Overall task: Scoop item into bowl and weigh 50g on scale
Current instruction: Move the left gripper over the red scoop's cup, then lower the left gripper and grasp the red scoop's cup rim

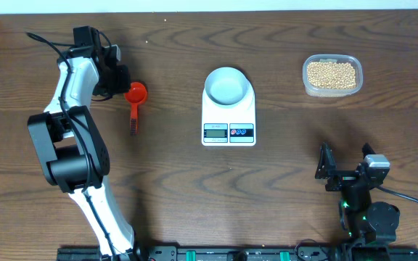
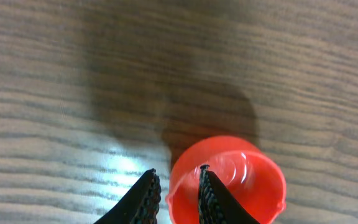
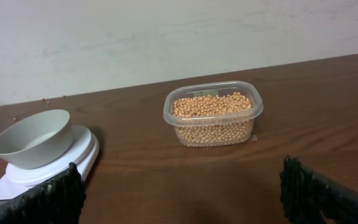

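Note:
I can see my left gripper's fingers sit too high over the red scoop's cup rim [image 2: 174, 188]. I should open them, go lower around the cup rim [image 2: 178, 179], then lift the scoop.
Tan-yellow beans [image 1: 332, 74] fill a clear plastic tub at the back right, and also show in the right wrist view [image 3: 211, 106]. The pale blue-grey bowl [image 1: 227, 85] stands empty on the white scale [image 1: 228, 132]. Both appear in the right wrist view, the bowl [image 3: 33, 138] on the scale [image 3: 73, 160]. A red scoop [image 1: 136, 93] lies on the table at the left, its handle toward the front. My left gripper [image 2: 178, 183] hovers above the left rim of the scoop's cup [image 2: 241, 180], its fingers a small gap apart. My right gripper [image 3: 179, 193] is wide open and empty.
The clear tub [image 3: 253, 112] stands on the wooden table right of the scale. The left arm [image 1: 71, 123] stretches from the front edge to the back left. The right arm [image 1: 365, 196] sits low at the front right. A pale wall lies behind the table.

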### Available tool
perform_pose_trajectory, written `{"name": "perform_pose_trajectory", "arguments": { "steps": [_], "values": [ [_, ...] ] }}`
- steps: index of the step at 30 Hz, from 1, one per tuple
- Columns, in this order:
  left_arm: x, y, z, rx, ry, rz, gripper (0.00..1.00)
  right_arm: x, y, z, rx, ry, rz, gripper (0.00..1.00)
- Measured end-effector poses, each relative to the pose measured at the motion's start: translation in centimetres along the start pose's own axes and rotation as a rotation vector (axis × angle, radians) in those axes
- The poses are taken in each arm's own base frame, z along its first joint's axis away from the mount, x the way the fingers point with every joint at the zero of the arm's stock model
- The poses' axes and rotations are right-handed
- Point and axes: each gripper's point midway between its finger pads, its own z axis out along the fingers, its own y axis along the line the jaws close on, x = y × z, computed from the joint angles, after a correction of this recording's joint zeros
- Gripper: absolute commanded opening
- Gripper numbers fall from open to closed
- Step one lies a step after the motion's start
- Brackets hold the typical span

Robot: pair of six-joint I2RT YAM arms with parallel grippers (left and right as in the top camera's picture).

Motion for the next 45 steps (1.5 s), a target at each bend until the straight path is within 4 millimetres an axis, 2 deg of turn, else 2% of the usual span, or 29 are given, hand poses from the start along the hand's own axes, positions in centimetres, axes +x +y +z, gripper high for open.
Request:
{"name": "perform_pose_trajectory", "arguments": {
  "steps": [4, 14, 21, 29, 31, 36, 41, 44, 45],
  "values": [
    [-0.3, 0.0, 0.0, 0.0, -0.013, 0.004, 0.24, 0.0, 0.0, 0.0, 0.0, 0.0, 0.0, 0.99],
    [1.0, -0.8, 1.3, 0.006, 0.015, 0.017, 0.24, 0.0, 0.0, 0.0, 0.0, 0.0, 0.0, 0.99],
    [1.1, -0.8, 1.3, 0.006, 0.017, 0.018, 0.25, 0.0, 0.0, 0.0, 0.0, 0.0, 0.0, 0.99],
    [1.1, -0.8, 1.4, 0.006, 0.017, 0.017, 0.47, 0.0, 0.0, 0.0, 0.0, 0.0, 0.0, 0.99],
    [1.1, -0.8, 1.4, 0.006, 0.017, 0.017, 0.49, 0.0, 0.0, 0.0, 0.0, 0.0, 0.0, 0.99],
    [1.3, -0.8, 1.5, 0.006, 0.022, 0.018, 0.49, 0.0, 0.0, 0.0, 0.0, 0.0, 0.0, 0.99],
    [2.6, -0.6, 2.5, 0.006, 0.044, 0.014, 0.48, 0.0, 0.0, 0.0, 0.0, 0.0, 0.0, 0.99],
    [2.9, -0.5, 2.8, 0.004, 0.048, 0.015, 0.4, 0.0, 0.0, 0.0, 0.0, 0.0, 0.0, 0.99],
    [2.9, -0.5, 2.8, 0.006, 0.047, 0.015, 0.34, 0.0, 0.0, 0.0, 0.0, 0.0, 0.0, 0.99]
  ]
}}
